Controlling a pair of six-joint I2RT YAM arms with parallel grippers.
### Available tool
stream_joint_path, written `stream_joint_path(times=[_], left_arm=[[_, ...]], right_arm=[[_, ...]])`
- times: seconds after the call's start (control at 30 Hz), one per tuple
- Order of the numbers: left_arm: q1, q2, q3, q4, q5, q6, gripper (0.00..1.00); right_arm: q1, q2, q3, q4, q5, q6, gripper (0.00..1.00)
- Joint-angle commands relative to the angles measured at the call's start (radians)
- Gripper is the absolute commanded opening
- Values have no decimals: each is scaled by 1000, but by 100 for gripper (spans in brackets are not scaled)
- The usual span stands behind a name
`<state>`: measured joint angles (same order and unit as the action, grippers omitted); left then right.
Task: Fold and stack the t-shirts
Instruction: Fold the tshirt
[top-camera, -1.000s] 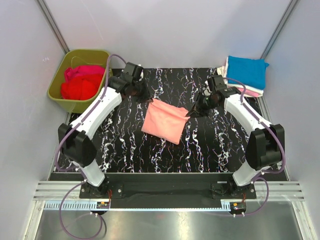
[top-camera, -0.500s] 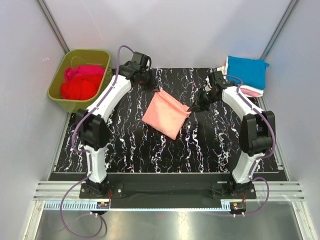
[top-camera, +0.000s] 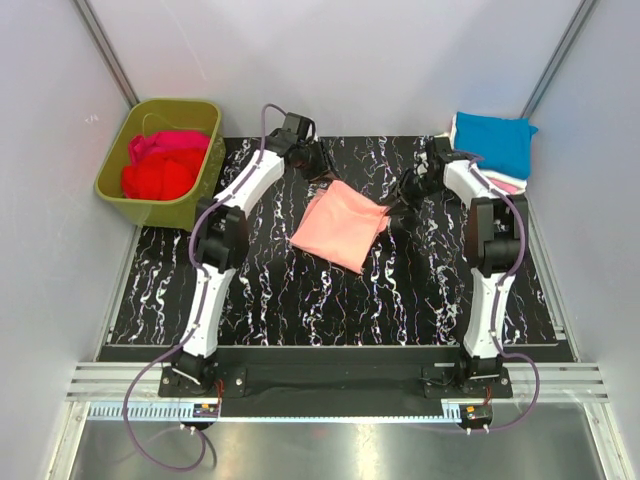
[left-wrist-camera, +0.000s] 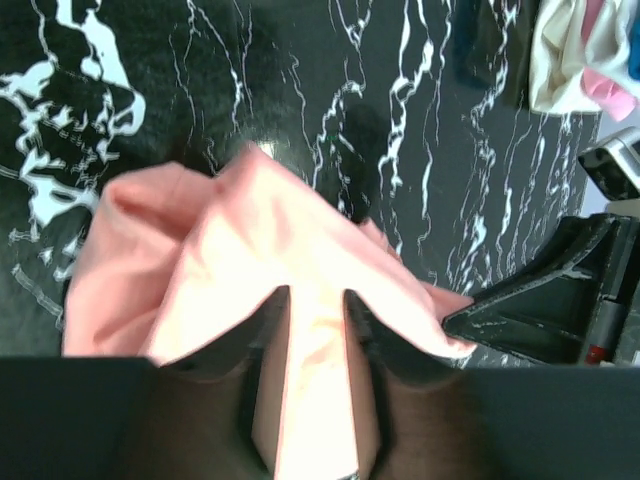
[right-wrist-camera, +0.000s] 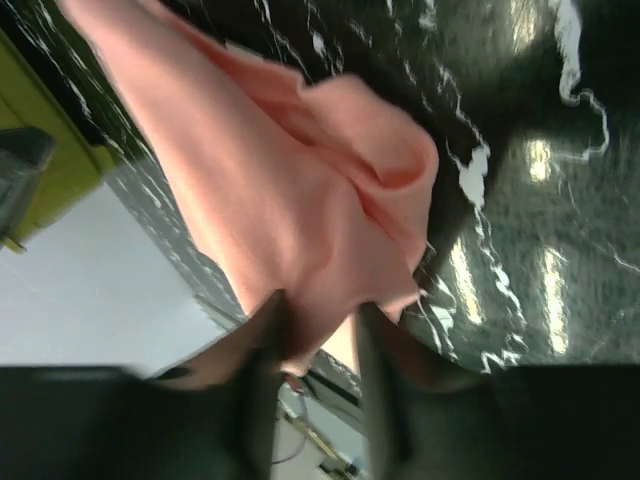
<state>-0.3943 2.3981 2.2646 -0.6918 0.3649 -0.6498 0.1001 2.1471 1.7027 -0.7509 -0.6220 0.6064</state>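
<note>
My right gripper needs to open and pull the t-shirt's near corner (top-camera: 360, 267) straight, because the salmon-pink t-shirt's lower layer (top-camera: 384, 224) sticks out past the top layer.
A folded salmon-pink t-shirt (top-camera: 342, 224) lies mostly on the black marbled table (top-camera: 260, 290), held at two corners. My left gripper (top-camera: 322, 166) is loosening on its far left corner; in the left wrist view the cloth (left-wrist-camera: 250, 250) runs between my fingers (left-wrist-camera: 262, 330). My right gripper (top-camera: 398, 208) is loosening on its right corner; the right wrist view shows the shirt (right-wrist-camera: 290, 190) between my fingers (right-wrist-camera: 378, 350). A folded bright blue t-shirt (top-camera: 496, 142) tops a stack at the far right, over cream and pink ones (top-camera: 505, 184).
An olive-green tub (top-camera: 160, 160) at the far left holds red (top-camera: 155, 180) and magenta (top-camera: 165, 143) t-shirts. White walls close in on the table's sides and back.
Both grippers have carried the salmon-pink t-shirt to the right and farther back, towards the blue stack. Both arms have stretched out further.
</note>
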Motion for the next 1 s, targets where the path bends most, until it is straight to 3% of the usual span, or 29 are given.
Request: stream_joint_path(times=[0.0, 0.07, 0.2, 0.27, 0.4, 0.5, 0.6, 0.77, 0.97], left_arm=[[28, 35, 58, 116, 68, -62, 35], [41, 50, 73, 146, 74, -94, 35], [61, 17, 102, 129, 69, -108, 38], [61, -58, 78, 109, 39, -61, 42], [60, -244, -162, 77, -35, 4, 47], [49, -381, -369, 98, -69, 18, 47], [19, -482, -546, 144, -99, 10, 47], [-52, -573, -726, 227, -106, -28, 46], [-78, -620, -829, 227, -96, -31, 44]], right_arm=[[-22, 51, 98, 21, -64, 0, 47], [-34, 98, 164, 30, -68, 22, 58], [-77, 168, 319, -27, -79, 18, 61], [-82, 154, 379, -95, -15, -19, 62], [-83, 6, 295, -98, 82, -79, 64], [-65, -105, 137, 2, 33, -83, 58], [-19, -144, 40, 99, -73, -82, 44], [27, -47, 86, 113, -199, -86, 22], [-10, 118, 163, 114, -191, -119, 16]])
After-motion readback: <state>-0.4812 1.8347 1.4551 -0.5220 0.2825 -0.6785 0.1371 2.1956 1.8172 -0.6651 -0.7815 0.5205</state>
